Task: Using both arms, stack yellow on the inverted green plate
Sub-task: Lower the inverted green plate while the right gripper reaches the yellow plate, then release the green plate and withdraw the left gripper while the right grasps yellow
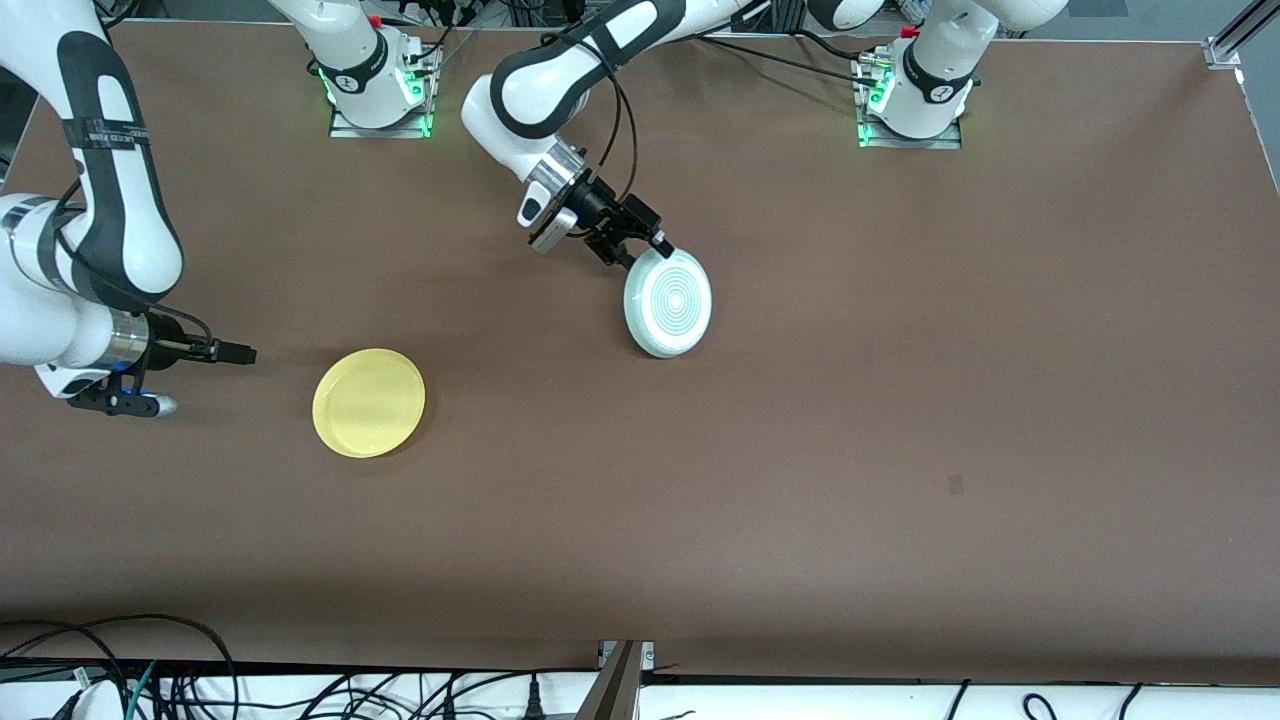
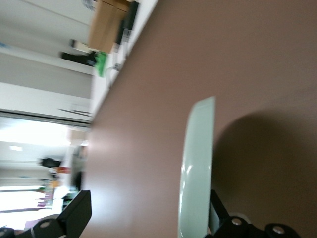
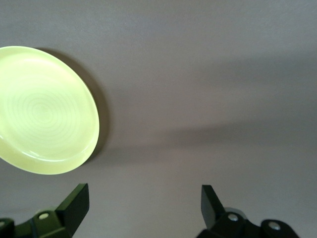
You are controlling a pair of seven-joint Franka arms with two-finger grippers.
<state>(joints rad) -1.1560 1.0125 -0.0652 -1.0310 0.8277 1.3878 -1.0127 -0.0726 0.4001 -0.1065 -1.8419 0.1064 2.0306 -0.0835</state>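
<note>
The yellow plate's hollow side [image 3: 43, 113] faces up. The yellow plate will therefore rest high on the upside-down green plate, with the rims apart, when I stack it.
The pale green plate [image 1: 668, 302] is tipped up on its edge near the table's middle, its ringed face toward the front camera. My left gripper [image 1: 640, 250] is at the plate's upper rim with its jaws wide open. In the left wrist view the plate [image 2: 197, 168] shows edge-on, right against one finger [image 2: 217, 213], and the other finger [image 2: 77, 213] is well apart from it. The yellow plate [image 1: 369, 402] lies flat toward the right arm's end of the table. My right gripper [image 1: 235, 352] is open and empty, well above the table beside the yellow plate [image 3: 44, 109].
The brown table [image 1: 850, 450] carries only the two plates. The arm bases [image 1: 378, 90] stand along its edge farthest from the front camera. Cables [image 1: 150, 680] hang below its nearest edge.
</note>
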